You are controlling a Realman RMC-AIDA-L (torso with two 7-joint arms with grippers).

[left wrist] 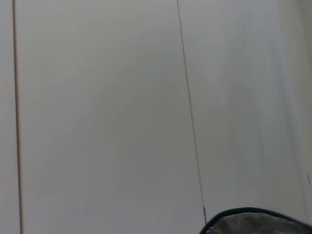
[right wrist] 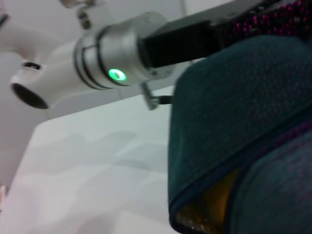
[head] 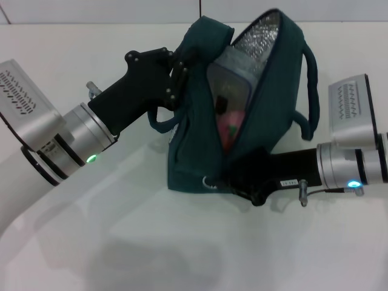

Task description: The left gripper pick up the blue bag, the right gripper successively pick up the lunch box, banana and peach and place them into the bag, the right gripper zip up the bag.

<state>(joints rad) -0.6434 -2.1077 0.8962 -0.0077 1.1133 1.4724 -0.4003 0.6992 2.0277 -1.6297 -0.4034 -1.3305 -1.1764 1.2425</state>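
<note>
My left gripper is holding the blue bag's gaping upper edge (head: pixel 205 41). It should let go and hold the bag's lower corner (head: pixel 178 180) steady while my right gripper zips.
The blue bag (head: pixel 267 115) is standing on the white table, its mouth gaping and the silver foil lining (head: pixel 262 31) showing. My left gripper (head: pixel 177 71) is shut on the bag's upper left edge. Inside the opening I see the clear lunch box (head: pixel 229 91) and, below it, the pink peach (head: pixel 231 128). My right gripper (head: pixel 242 180) is pressed against the bag's lower end, at the bottom of the zipper opening. In the right wrist view a yellow strip of the banana (right wrist: pixel 218 199) shows through the gap in the bag (right wrist: pixel 234 112). The left wrist view catches only the bag's rim (left wrist: pixel 253 220).
The white table (head: pixel 151 242) spreads below and in front of the bag. One rope handle (head: pixel 311 91) hangs on the bag's right side, close to my right forearm (head: pixel 348 100). The left arm's silver wrist (right wrist: pixel 114 53) shows in the right wrist view.
</note>
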